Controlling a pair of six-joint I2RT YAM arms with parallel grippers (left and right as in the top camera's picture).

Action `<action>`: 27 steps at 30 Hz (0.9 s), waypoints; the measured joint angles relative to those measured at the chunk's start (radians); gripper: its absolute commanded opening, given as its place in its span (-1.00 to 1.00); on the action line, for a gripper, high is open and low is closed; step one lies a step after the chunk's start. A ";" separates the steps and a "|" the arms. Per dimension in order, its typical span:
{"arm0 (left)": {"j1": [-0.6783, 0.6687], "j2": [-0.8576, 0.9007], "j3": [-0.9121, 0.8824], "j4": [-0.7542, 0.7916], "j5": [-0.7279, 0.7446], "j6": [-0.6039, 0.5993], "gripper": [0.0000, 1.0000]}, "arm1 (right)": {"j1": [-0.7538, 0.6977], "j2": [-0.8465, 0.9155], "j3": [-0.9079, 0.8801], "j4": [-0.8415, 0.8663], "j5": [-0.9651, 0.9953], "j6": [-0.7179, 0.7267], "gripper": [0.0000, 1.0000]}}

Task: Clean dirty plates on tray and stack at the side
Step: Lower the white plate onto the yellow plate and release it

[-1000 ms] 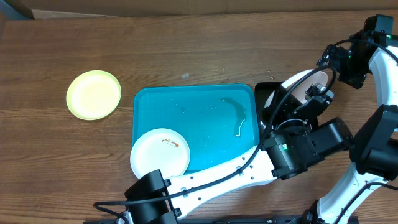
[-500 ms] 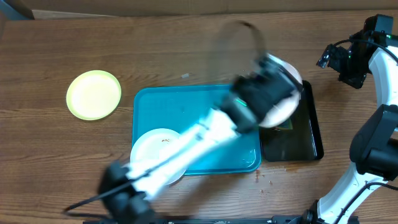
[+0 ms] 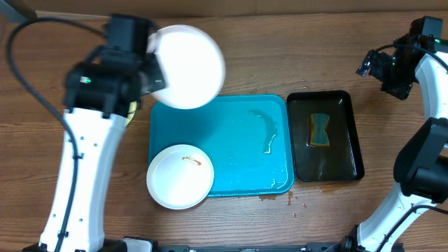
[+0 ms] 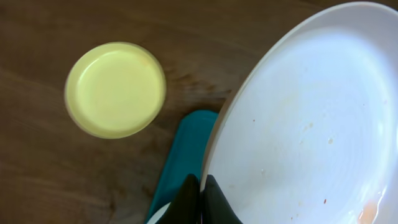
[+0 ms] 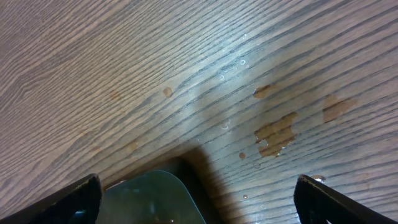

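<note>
The yellow-green plate (image 4: 115, 90) lies clear and face up, so the robot's left gripper should go on carrying the white plate (image 3: 190, 66) by its rim until the white plate rests on it.
My left gripper (image 3: 154, 70) is shut on the rim of a white plate (image 3: 187, 66) and holds it in the air over the back left corner of the turquoise tray (image 3: 238, 140). In the left wrist view the jaws (image 4: 202, 199) pinch that plate (image 4: 311, 124), which carries faint reddish specks. The yellow-green plate (image 4: 115, 89) lies on the table to the left of the tray (image 4: 186, 146); in the overhead view my arm hides most of it. A second white plate (image 3: 180, 176) with a brown-red smear sits in the tray's front left corner. My right gripper (image 5: 199, 199) is open and empty.
A narrow black tray (image 3: 325, 136) right of the turquoise tray holds a yellow-green sponge (image 3: 320, 129); its corner shows in the right wrist view (image 5: 149, 199). Water streaks lie in the turquoise tray. Brown droplets spot the wood (image 5: 277, 134). My right arm is at the far right edge.
My left arm has swung the white plate from over the black tray leftward to above the tray's back left corner. The sponge is now uncovered. The right arm has not moved.
</note>
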 measured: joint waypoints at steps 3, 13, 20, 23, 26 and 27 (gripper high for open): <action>0.086 0.000 -0.005 -0.026 0.010 -0.003 -0.92 | 0.000 0.000 0.000 0.000 0.000 0.000 1.00; 0.335 0.000 -0.174 0.005 0.018 -0.006 -0.91 | 0.000 0.000 0.000 0.000 0.000 0.000 1.00; 0.517 0.004 -0.406 0.183 0.027 -0.016 -0.92 | 0.000 0.000 0.000 -0.001 0.000 0.000 1.00; 0.570 0.004 -0.470 0.241 0.029 -0.026 -0.92 | 0.000 0.000 0.000 0.000 0.000 0.000 1.00; 0.601 0.004 -0.509 0.291 0.029 -0.030 -0.92 | 0.000 0.000 0.000 0.000 0.000 0.000 1.00; 0.606 0.004 -0.513 0.295 0.029 -0.030 -0.92 | 0.000 0.000 0.000 -0.001 0.000 0.000 1.00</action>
